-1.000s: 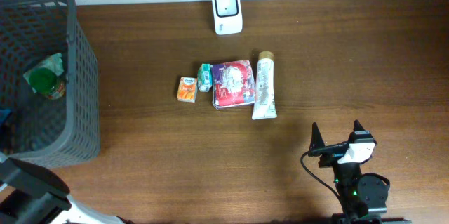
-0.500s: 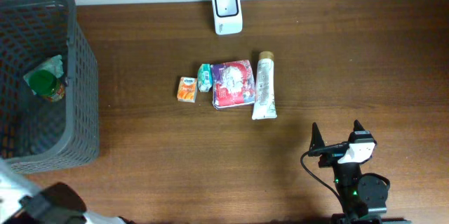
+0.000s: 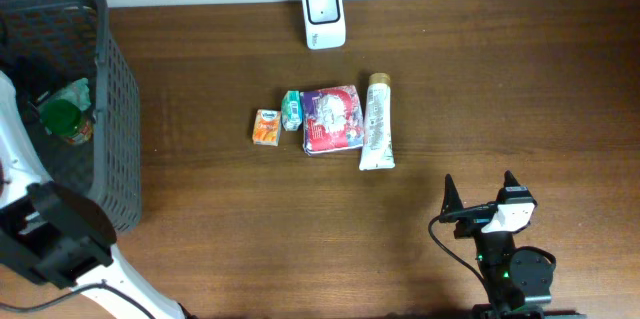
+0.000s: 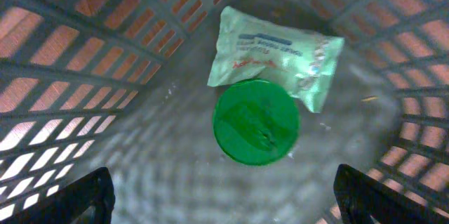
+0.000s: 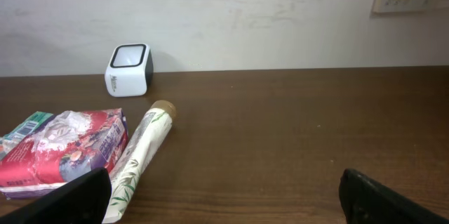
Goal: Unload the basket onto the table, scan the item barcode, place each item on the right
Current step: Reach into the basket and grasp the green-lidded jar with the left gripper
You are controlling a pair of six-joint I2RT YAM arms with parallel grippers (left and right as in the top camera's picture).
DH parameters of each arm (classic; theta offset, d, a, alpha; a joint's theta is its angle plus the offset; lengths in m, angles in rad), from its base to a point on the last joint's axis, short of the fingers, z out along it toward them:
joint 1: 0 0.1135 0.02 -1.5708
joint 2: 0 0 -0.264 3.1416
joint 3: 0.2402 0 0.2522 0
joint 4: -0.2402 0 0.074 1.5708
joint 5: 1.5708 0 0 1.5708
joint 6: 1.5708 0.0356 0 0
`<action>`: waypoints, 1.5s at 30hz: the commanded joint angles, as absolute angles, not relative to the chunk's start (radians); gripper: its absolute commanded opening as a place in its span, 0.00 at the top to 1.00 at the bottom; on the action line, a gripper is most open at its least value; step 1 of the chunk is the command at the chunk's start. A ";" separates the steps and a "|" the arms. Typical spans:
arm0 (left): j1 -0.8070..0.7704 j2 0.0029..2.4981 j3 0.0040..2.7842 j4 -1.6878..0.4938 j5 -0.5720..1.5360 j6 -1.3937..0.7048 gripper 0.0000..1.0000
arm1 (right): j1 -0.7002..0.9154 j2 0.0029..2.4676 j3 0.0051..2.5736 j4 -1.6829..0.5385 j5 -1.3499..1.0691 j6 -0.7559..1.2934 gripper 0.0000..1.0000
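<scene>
My left gripper should keep going down until its fingers are on both sides of the lid (image 3: 60, 116), and then close, because the green-lidded jar (image 3: 74, 128) stands lid-up with the basket's bottom clear on both sides.
My left gripper (image 4: 224, 210) hangs open inside the dark mesh basket (image 3: 120, 109), with its black fingers (image 4: 77, 199) at the lower corners of the left wrist view and nothing between them. Just beyond it on the basket floor lie a green-lidded jar (image 4: 256, 121) and a pale green packet (image 4: 280, 52), touching each other. The white barcode scanner (image 3: 324, 16) stands at the table's far edge. My right gripper (image 3: 479, 187) rests open and empty near the front right, pointing toward the back wall, right of the scanner (image 5: 128, 69).
A row of items lies mid-table: an orange carton (image 3: 266, 127), a green carton (image 3: 291, 110), a purple-red packet (image 3: 332, 119) and a white tube (image 3: 377, 122). The left arm (image 3: 20, 159) runs along the basket's left side. A white wall stands behind the table.
The left arm has swung up from the front-left corner along the basket's left side, and its jaws have opened. The right arm and the table items have not moved.
</scene>
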State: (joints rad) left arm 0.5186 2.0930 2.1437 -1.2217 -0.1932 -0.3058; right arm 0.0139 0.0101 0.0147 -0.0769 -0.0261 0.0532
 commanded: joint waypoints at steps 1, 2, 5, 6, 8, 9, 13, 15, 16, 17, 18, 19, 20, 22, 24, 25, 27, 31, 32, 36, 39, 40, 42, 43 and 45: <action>0.524 2.165 2.141 -1.180 -0.225 -0.301 0.03 | 0.020 0.004 0.006 -0.078 -0.021 0.060 0.01; 0.523 2.181 2.141 -1.160 -0.217 -0.301 0.01 | 0.020 0.004 0.006 -0.078 -0.021 0.060 0.01; 0.524 2.214 2.141 -1.119 -0.123 -0.297 0.01 | 0.020 0.004 0.006 -0.078 -0.021 0.060 0.01; 0.522 2.227 2.141 -1.097 -0.097 -0.297 0.01 | 0.020 0.004 0.006 -0.078 -0.021 0.060 0.01; 0.519 2.249 2.141 -1.083 -0.097 -0.297 0.01 | 0.020 0.004 0.006 -0.078 -0.021 0.060 0.01; 0.519 2.259 2.141 -1.089 -0.097 -0.297 0.01 | 0.020 0.004 0.006 -0.078 -0.021 0.060 0.01; 0.520 2.317 2.141 -1.110 -0.102 -0.297 0.02 | 0.020 0.004 0.006 -0.078 -0.021 0.060 0.01; 0.520 2.330 2.141 -1.122 -0.101 -0.297 0.06 | 0.020 0.004 0.006 -0.078 -0.021 0.060 0.01; 0.520 2.330 2.141 -1.127 -0.102 -0.297 0.07 | 0.020 0.004 0.006 -0.078 -0.021 0.060 0.01; 0.522 2.330 2.141 -1.128 -0.102 -0.297 0.10 | 0.020 0.004 0.006 -0.078 -0.021 0.060 0.01; 0.522 2.330 2.141 -1.131 -0.102 -0.297 0.12 | 0.020 0.004 0.006 -0.078 -0.021 0.060 0.01; 0.523 2.330 2.141 -1.134 -0.102 -0.297 0.14 | 0.020 0.004 0.006 -0.078 -0.021 0.060 0.01; 0.522 2.330 2.141 -1.133 -0.102 -0.297 0.16 | 0.020 0.004 0.006 -0.078 -0.021 0.060 0.01; 0.522 2.331 2.141 -1.125 -0.102 -0.297 0.16 | 0.020 0.004 0.006 -0.078 -0.021 0.060 0.01; 0.522 2.341 2.141 -1.123 -0.101 -0.297 0.23 | 0.020 0.004 0.006 -0.078 -0.021 0.060 0.01; 0.524 2.341 2.141 -1.131 -0.102 -0.297 0.25 | 0.020 0.004 0.006 -0.078 -0.021 0.060 0.01; 0.532 2.341 2.141 -1.139 -0.101 -0.297 0.29 | 0.020 0.004 0.006 -0.078 -0.021 0.060 0.01; 0.546 2.341 2.144 -1.166 -0.101 -0.297 0.39 | 0.020 0.004 0.006 -0.078 -0.021 0.060 0.01; 0.546 2.341 2.151 -1.178 -0.101 -0.297 0.40 | 0.020 0.004 0.006 -0.078 -0.021 0.060 0.01; 0.546 2.341 2.307 -1.282 -0.088 -0.298 0.43 | 0.020 0.004 0.006 -0.078 -0.021 0.060 0.01; 0.545 2.341 2.505 -1.403 -0.043 -0.297 0.42 | 0.020 0.004 0.006 -0.078 -0.021 0.060 0.01; 0.545 2.341 2.593 -1.457 -0.040 -0.297 0.42 | 0.020 0.004 0.006 -0.078 -0.021 0.060 0.01; 0.546 2.340 2.792 -1.565 -0.029 -0.298 0.42 | 0.020 0.004 0.006 -0.078 -0.021 0.060 0.01; 0.546 2.339 2.858 -1.595 -0.006 -0.297 0.43 | 0.020 0.004 0.006 -0.078 -0.021 0.060 0.01; 0.546 2.335 3.075 -1.665 0.084 -0.297 0.42 | 0.020 0.004 0.006 -0.078 -0.021 0.060 0.01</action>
State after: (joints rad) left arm 0.5419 2.3493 2.8601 -1.6245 -0.0200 -0.3023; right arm 0.0139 0.0101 0.0147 -0.0769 -0.0261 0.0525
